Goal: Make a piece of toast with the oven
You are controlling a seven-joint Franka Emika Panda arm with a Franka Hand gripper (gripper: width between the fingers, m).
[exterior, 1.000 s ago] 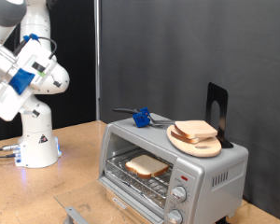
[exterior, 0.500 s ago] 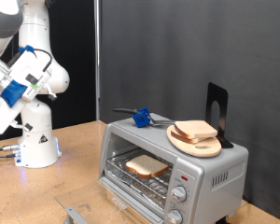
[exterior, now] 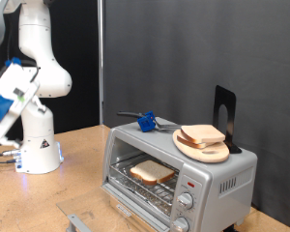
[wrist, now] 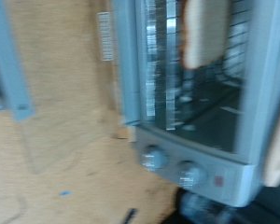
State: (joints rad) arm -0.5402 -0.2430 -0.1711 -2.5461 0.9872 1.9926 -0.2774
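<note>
The oven's glass door point(exterior: 95, 207) is folded down, well below the robot's gripper, so the gripper should go down low next to the door's handle bar point(exterior: 76, 223) and swing the door up.
The silver oven point(exterior: 217, 179) stands on the wooden table at the exterior view's lower right, its glass door folded down and open. The piece of toast point(exterior: 152, 172) lies flat on the wire rack inside. The blurred wrist view looks at the oven point(wrist: 261, 75) from some way off, with the toast point(wrist: 205, 33) on the rack, two knobs point(wrist: 155, 159) and the door's handle bar point(wrist: 9, 65). My gripper point(exterior: 10, 92) is far from the oven at the exterior view's left edge. Its fingers are cut off there and do not show in the wrist view.
On the oven's roof a round wooden board point(exterior: 211, 152) carries two stacked bread slices point(exterior: 201, 133). A blue-handled utensil point(exterior: 145, 121) and a black stand point(exterior: 224, 111) are also up there. The robot's white base point(exterior: 37, 145) stands on the table at the left.
The arm has swung left and down, away from the oven, carrying the hand to the frame's left edge. The toast, the oven and the things on top have not moved.
</note>
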